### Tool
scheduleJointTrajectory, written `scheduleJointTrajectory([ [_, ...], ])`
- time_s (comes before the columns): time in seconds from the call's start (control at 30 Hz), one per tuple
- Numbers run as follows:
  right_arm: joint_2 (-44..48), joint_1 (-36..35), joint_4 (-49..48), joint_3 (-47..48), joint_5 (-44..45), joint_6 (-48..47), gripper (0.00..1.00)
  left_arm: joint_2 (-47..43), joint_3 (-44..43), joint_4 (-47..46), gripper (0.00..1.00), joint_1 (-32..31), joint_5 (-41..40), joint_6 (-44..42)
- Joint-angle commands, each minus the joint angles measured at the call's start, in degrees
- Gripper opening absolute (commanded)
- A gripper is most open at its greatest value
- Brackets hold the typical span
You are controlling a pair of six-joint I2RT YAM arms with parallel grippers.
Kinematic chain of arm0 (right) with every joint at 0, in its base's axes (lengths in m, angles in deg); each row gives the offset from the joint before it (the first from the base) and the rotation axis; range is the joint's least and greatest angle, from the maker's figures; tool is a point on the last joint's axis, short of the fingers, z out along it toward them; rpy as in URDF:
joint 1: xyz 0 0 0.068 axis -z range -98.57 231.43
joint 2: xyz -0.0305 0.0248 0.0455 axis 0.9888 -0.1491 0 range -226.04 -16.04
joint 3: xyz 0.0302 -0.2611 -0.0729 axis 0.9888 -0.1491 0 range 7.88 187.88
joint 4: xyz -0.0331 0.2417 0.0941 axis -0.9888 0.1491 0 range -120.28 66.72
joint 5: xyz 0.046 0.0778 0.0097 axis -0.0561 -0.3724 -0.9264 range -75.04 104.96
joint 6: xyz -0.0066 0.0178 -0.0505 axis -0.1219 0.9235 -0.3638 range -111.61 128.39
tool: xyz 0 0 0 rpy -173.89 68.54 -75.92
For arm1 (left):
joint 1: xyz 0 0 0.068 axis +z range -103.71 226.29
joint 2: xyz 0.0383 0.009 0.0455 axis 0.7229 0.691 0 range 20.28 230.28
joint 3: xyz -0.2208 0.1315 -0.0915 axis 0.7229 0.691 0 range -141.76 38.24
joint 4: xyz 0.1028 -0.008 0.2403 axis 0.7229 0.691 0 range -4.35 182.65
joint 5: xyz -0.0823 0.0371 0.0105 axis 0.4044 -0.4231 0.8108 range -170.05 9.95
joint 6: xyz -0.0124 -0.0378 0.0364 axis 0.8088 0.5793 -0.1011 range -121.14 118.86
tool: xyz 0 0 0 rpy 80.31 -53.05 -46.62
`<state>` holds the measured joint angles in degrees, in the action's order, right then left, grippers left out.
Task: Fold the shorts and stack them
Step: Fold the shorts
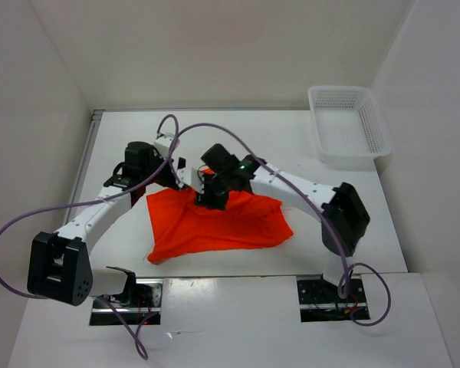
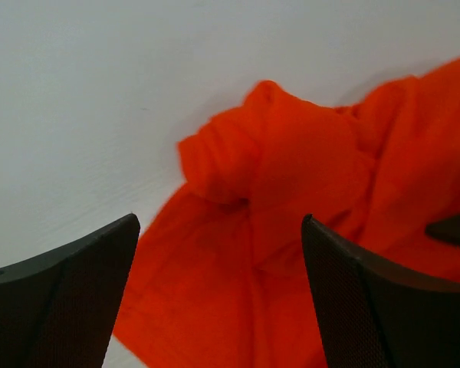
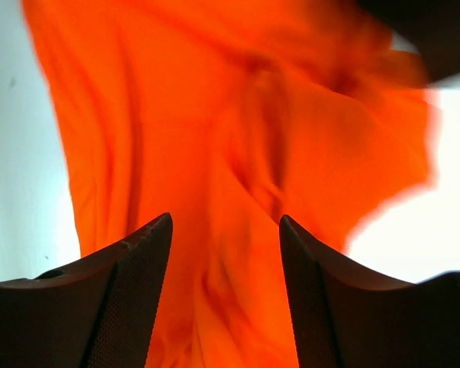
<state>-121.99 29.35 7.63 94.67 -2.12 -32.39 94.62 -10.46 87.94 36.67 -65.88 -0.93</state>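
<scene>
The shorts' waistband lies loose while both my grippers crowd the bunched far edge (image 1: 186, 196), so next my right gripper moves back and pinches the waistband (image 1: 275, 203) to hold it steady.
The orange-red shorts (image 1: 218, 224) lie spread and wrinkled on the white table, near the middle front. My left gripper (image 1: 178, 178) is open just off the shorts' far left corner; in the left wrist view its fingers (image 2: 69, 284) straddle a bunched fold of the shorts (image 2: 284, 169) without touching it. My right gripper (image 1: 211, 198) is open over the far edge of the shorts; in the right wrist view the fabric (image 3: 238, 153) fills the gap between its fingers (image 3: 130, 284). Neither gripper holds cloth.
A white mesh basket (image 1: 346, 123) stands at the far right of the table (image 1: 123, 245). White walls enclose the table on three sides. A purple cable (image 1: 215, 130) arcs above both arms.
</scene>
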Motion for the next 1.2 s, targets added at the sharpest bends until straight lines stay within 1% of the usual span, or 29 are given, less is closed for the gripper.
scheduleJointTrajectory([
  [0.0,11.11,5.47,-6.88,-1.25,5.04,8.94,0.63,0.44,-0.86,3.87,0.93,-5.29,7.9,-0.21],
  [0.07,14.61,10.13,-6.89,-3.19,3.64,12.55,0.63,2.98,-1.65,3.26,0.93,-7.76,6.4,-0.21],
  [0.1,15.68,14.94,-7.76,-6.24,3.63,12.56,0.62,4.04,-1.65,2.64,0.93,-10.3,4.04,-0.21],
  [0.13,16.73,17.16,-8.37,-8.19,3.63,13.26,0.62,5.1,-2.44,1.42,0.93,-11.45,2.8,-0.21],
  [0.17,18.92,18.83,-9.95,-12.12,3.63,13.79,0.62,7.37,-3.49,0.8,0.93,-12.68,1.66,-0.21],
  [0.2,19.98,21.03,-10.92,-14.25,4.68,13.79,0.6,8.52,-4.11,0.79,0.93,-14.96,0.86,-0.21],
  [0.27,23.31,21.66,-13.12,-20.12,6.35,14.32,0.6,12.04,-6.13,0.26,0.88,-17.43,-1.16,-0.21],
  [0.3,24.29,21.66,-13.65,-21.9,7.92,14.32,0.6,14.23,-6.14,0.26,0.87,-19.88,-3.17,-0.21],
  [0.37,26.92,22.28,-14.18,-25.94,8.47,14.32,0.6,16.43,-7.36,-0.61,0.86,-21.65,-5.11,-0.21],
  [0.4,27.63,23.85,-14.18,-26.75,8.47,14.32,0.62,17.4,-7.98,-2.53,0.84,-22.27,-6.08,-0.21],
  [0.47,28.51,25.78,-13.66,-28.06,6.98,15.45,0.62,20.13,-9.64,-2.55,0.77,-22.28,-7.49,-0.21],
  [0.5,29.3,27.88,-13.65,-28.07,6.28,15.46,0.62,20.66,-10.26,-2.55,0.75,-22.28,-7.49,-0.21],
  [0.53,29.31,28.86,-13.65,-28.59,4.97,16.07,0.62,21.27,-10.27,-2.55,0.7,-22.28,-8.28,-0.21],
  [0.6,30.45,30.88,-14.36,-29.21,4.17,16.6,0.62,21.8,-9.66,-3.16,0.68,-22.28,-10.04,-0.21],
  [0.7,30.98,31.6,-15.06,-30.36,3.46,18.01,0.63,22.42,-7.11,-6.93,0.63,-22.28,-13.99,-0.21],
  [0.8,31.6,32.12,-15.06,-30.36,1.36,18.54,0.64,22.42,-7.1,-7.47,0.59,-22.28,-15.23,-0.21],
  [0.83,31.6,32.65,-15.06,-30.88,1.35,18.54,0.64,22.42,-7.1,-6.77,0.59,-22.28,-15.23,-0.21],
  [1.0,32.12,33.18,-15.06,-31.5,1.61,18.54,0.65,21.81,-8.59,2.89,0.59,-22.8,-9.79,-0.21],
  [1.03,32.12,33.7,-15.06,-32.02,2.31,18.54,0.65,21.81,-8.6,4.73,0.61,-22.8,-9.78,-0.21],
  [1.17,32.12,34.84,-15.06,-33.08,2.32,18.54,0.68,21.28,-8.6,6.94,0.64,-22.8,-8.2,-0.21],
])
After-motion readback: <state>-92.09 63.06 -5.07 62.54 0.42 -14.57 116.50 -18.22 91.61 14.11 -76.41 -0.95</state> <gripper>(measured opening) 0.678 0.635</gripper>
